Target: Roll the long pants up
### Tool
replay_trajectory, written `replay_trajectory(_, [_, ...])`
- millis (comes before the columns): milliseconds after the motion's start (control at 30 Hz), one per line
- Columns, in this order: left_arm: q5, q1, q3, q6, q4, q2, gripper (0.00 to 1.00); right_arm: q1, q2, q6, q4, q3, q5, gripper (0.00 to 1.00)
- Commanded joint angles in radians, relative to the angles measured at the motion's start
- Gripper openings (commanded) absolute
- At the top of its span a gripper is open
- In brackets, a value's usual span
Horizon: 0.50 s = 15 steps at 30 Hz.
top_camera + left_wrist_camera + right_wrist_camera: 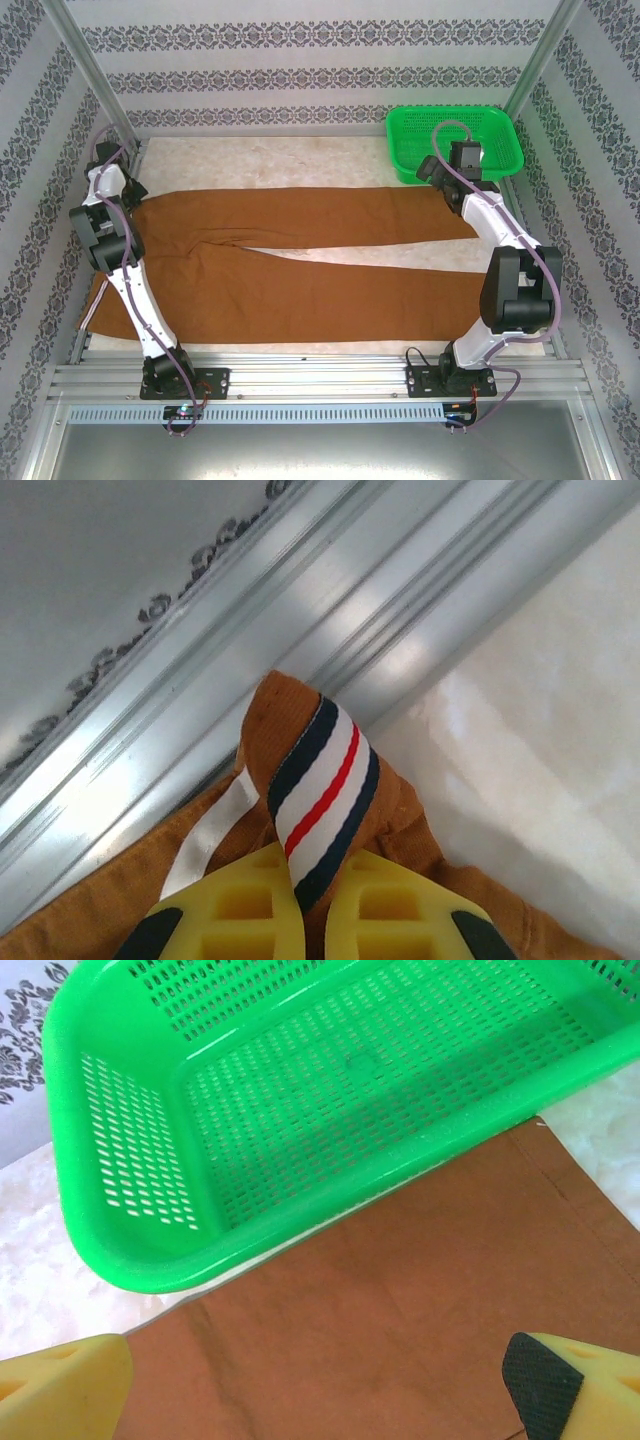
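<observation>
The upper leg's hem lies loose while my left gripper holds the waistband (325,780). My right gripper should pinch the hem's edge (471,230) before both grippers lift the leg.
The long pants (300,290) lie flat across the table, rust-brown, waist at the left and both legs running right. My left gripper (108,185) is at the far left end of the waist. In the left wrist view its yellow fingers (240,910) are shut on a raised fold of the waistband (275,705), with a navy, white and red striped ribbon (325,790) pinched between them. My right gripper (462,165) hovers over the end of the upper leg beside the basket. It stands open (320,1400), with flat brown cloth (400,1310) below it and nothing between the fingers.
A green perforated basket (450,110) stands at the back right, and its near rim (130,1260) borders the leg end. An aluminium frame rail (300,610) runs just beyond the held waistband. Bare marbled table (300,160) shows behind the pants.
</observation>
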Motion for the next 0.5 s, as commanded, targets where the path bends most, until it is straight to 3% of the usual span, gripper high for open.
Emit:
replay_trajectory(0, [0.065,-0.042,-0.172,0.033,-0.006,-0.085,0.0,-0.024,0.058,0.044,-0.113,0.061,0.063,0.98])
replay_trajectory(167, [0.083,-0.051,-0.257,0.04,0.026,-0.106,0.0,-0.097,0.208,0.07,-0.369,0.189,0.101,0.98])
replay_trajectory(300, [0.102,-0.064,-0.221,0.044,0.009,-0.093,0.0,-0.185,0.27,0.083,-0.467,0.236,0.11,0.98])
replay_trajectory(467, [0.096,-0.068,-0.186,0.041,-0.004,-0.093,0.0,-0.284,0.32,0.116,-0.518,0.243,0.024,0.97])
